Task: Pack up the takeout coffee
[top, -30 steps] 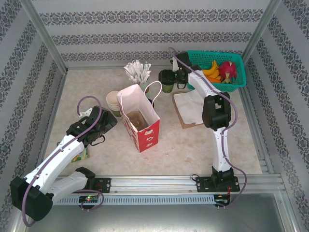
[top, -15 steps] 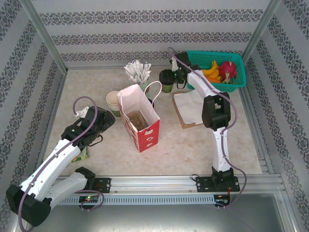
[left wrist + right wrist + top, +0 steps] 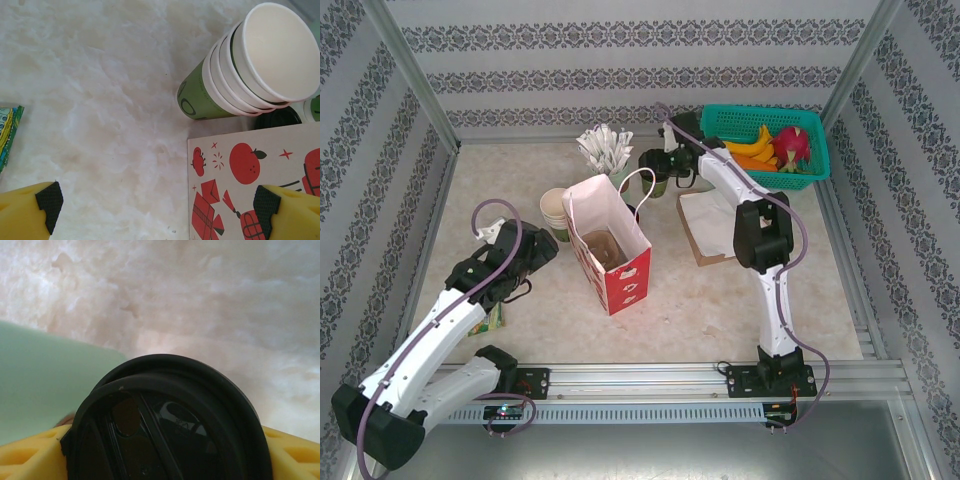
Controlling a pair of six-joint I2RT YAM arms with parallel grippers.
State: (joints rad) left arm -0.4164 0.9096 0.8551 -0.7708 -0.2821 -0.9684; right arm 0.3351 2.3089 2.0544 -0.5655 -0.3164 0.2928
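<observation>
The coffee is upright in my right gripper, and the tabletop (image 3: 676,266) between bag and napkins is clear. I should keep moving the coffee there until it stands.
The takeout coffee (image 3: 655,172), a small cup under a black lid (image 3: 165,425), stands at the back of the table, left of the teal basket. My right gripper (image 3: 665,168) is closed round it, and a yellow finger (image 3: 30,455) presses each side of the lid. The red-and-white paper bag (image 3: 610,245) stands open in the middle of the table. My left gripper (image 3: 525,258) hovers left of the bag. Its jaws (image 3: 157,205) are wide open over bare tabletop, with the bag's printed side (image 3: 250,175) under the right finger.
A stack of cream paper cups (image 3: 555,212) (image 3: 245,65) stands just left of the bag. A mint-green cup of white sticks (image 3: 607,150) is close left of the coffee. The teal basket (image 3: 720,120) holds fruit. Napkins (image 3: 705,225) lie at right, and a green packet (image 3: 490,318) is near my left arm.
My right gripper's jaws have closed in on the takeout coffee and carried it a little to the left. My left arm drew back slightly, then stayed still.
</observation>
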